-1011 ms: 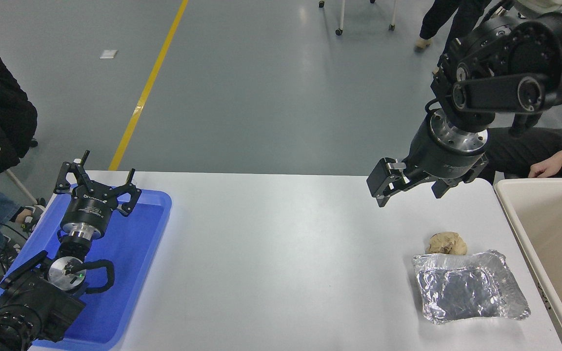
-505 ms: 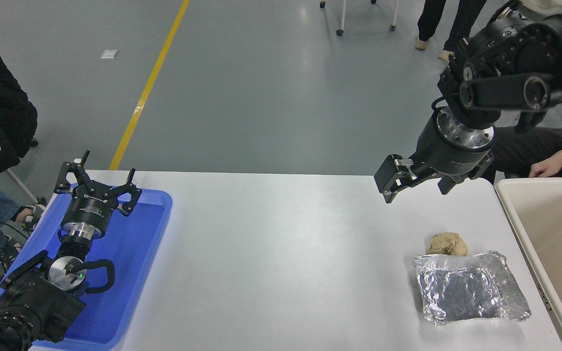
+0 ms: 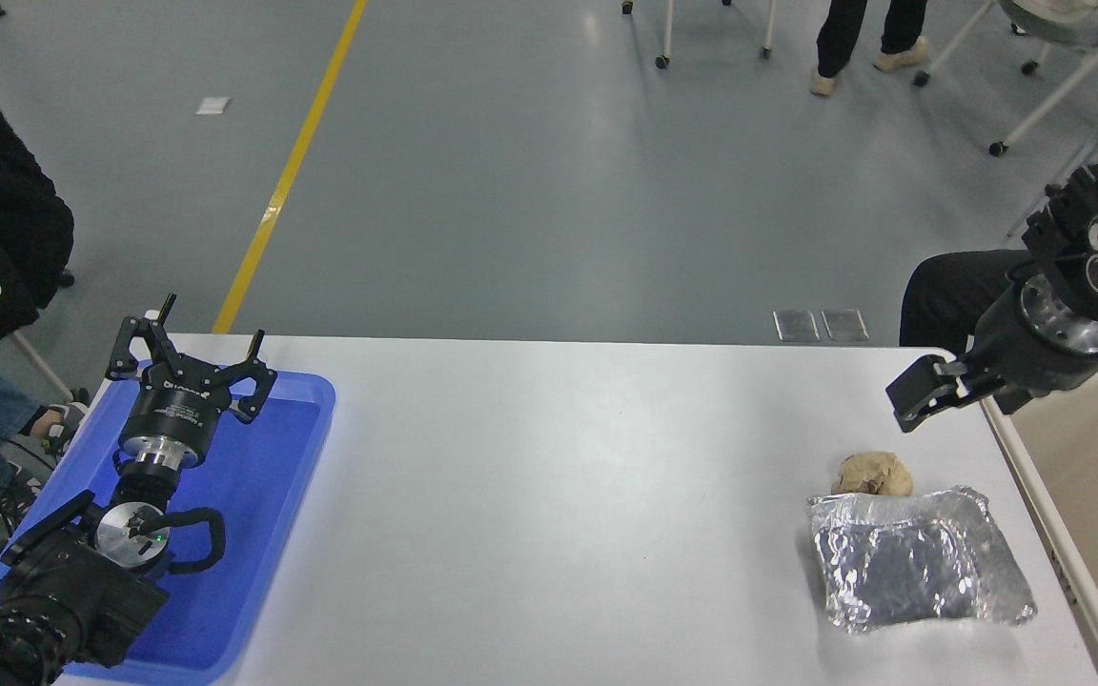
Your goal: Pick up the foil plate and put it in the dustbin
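I expect the foil plate [image 3: 917, 566] to come away when I lift and leave behind the tan paper ball [image 3: 874, 473], which sits outside the foil plate's far rim.
The foil plate [image 3: 917, 570], a crinkled silver tray, lies flat near the table's front right. The dustbin [image 3: 1094, 495], a large cream bin, stands right of the table, its rim along the table's right edge. My right gripper [image 3: 961, 404] hangs open and empty above the table's far right corner, next to the dustbin's rim and well behind the foil plate. My left gripper [image 3: 198, 345] is parked open over the blue tray at the lower left.
A crumpled tan paper ball [image 3: 873, 474] touches the foil plate's far edge. A flat blue tray [image 3: 273, 495] lies at the table's left end. A seated person's dark trousers [image 3: 954, 291] show behind the far right corner.
My right arm has swung right and down, from above the table's far middle-right to its far right corner by the dustbin. The foil plate and left arm have not moved.
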`<move>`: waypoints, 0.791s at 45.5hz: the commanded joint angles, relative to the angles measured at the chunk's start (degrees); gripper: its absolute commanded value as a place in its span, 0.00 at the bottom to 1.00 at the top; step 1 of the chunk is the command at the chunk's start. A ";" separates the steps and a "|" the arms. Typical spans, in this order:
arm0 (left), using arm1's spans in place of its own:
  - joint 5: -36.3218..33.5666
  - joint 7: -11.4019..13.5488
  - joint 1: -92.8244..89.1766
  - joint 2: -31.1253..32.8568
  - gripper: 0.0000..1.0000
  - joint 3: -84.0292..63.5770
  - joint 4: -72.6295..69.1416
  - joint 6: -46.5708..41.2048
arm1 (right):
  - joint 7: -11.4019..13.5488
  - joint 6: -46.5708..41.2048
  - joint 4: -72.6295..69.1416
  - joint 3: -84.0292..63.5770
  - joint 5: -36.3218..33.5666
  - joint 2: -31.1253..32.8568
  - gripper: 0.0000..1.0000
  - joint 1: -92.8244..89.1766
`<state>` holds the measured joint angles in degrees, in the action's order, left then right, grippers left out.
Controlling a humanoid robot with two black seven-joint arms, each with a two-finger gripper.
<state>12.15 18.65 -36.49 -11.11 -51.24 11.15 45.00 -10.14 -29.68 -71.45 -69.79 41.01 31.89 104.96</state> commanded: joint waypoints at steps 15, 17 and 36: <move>-0.02 -0.01 0.02 0.04 1.00 0.00 0.02 0.00 | 0.03 11.57 18.44 18.20 12.08 7.13 1.00 -35.08; -0.02 -0.01 0.02 -0.05 1.00 0.00 0.02 0.00 | 0.03 12.10 19.76 18.99 12.08 6.61 1.00 -36.49; -0.02 -0.01 0.02 -0.05 1.00 0.00 0.02 0.00 | 0.12 16.15 29.26 24.61 11.99 3.00 1.00 -45.98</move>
<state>12.13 18.63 -36.47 -11.13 -51.24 11.16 45.00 -10.06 -15.83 -46.50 -48.47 52.76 35.92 64.41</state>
